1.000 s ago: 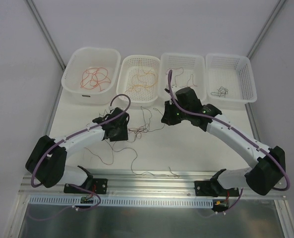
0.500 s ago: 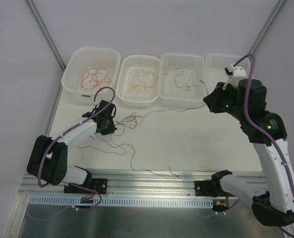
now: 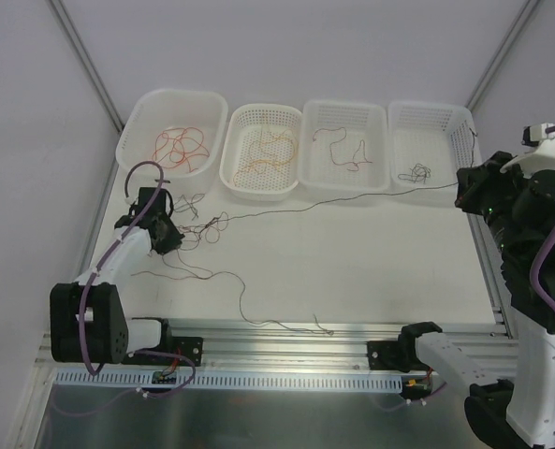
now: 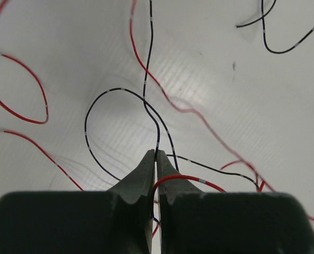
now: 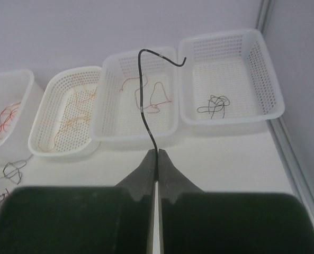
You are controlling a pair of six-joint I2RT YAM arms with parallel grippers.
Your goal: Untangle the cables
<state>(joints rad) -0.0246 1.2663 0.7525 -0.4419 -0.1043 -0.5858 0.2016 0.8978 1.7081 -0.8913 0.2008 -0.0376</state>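
The black cable [image 3: 352, 197] runs taut from the tangle to my right gripper, so my right gripper should open and take the strands of cable at the tangle [image 3: 211, 225] itself.
A small tangle of thin red and black cables [image 3: 200, 224] lies on the white table at the left. My left gripper [image 3: 167, 239] sits at its left side. In the left wrist view it [image 4: 155, 156] is shut on a black cable [image 4: 145, 103] and a red cable [image 4: 184, 179]. One thin black cable [image 3: 352, 195] stretches taut from the tangle to my right gripper [image 3: 463, 192], raised at the far right. In the right wrist view it [image 5: 157, 153] is shut on this black cable [image 5: 144, 108], whose free end curls above the fingertips.
Four white baskets line the back: a tub [image 3: 137, 150] with red cables, a basket [image 3: 233, 164] with orange ones, a basket [image 3: 308, 164] with a red-brown one, a basket [image 3: 464, 150] with a black one. A loose strand [image 3: 241, 297] trails toward the front rail [image 3: 277, 337].
My right gripper has swung far to the right and up, drawing the black cable out taut. My left gripper has moved left and back, taking the tangle with it.
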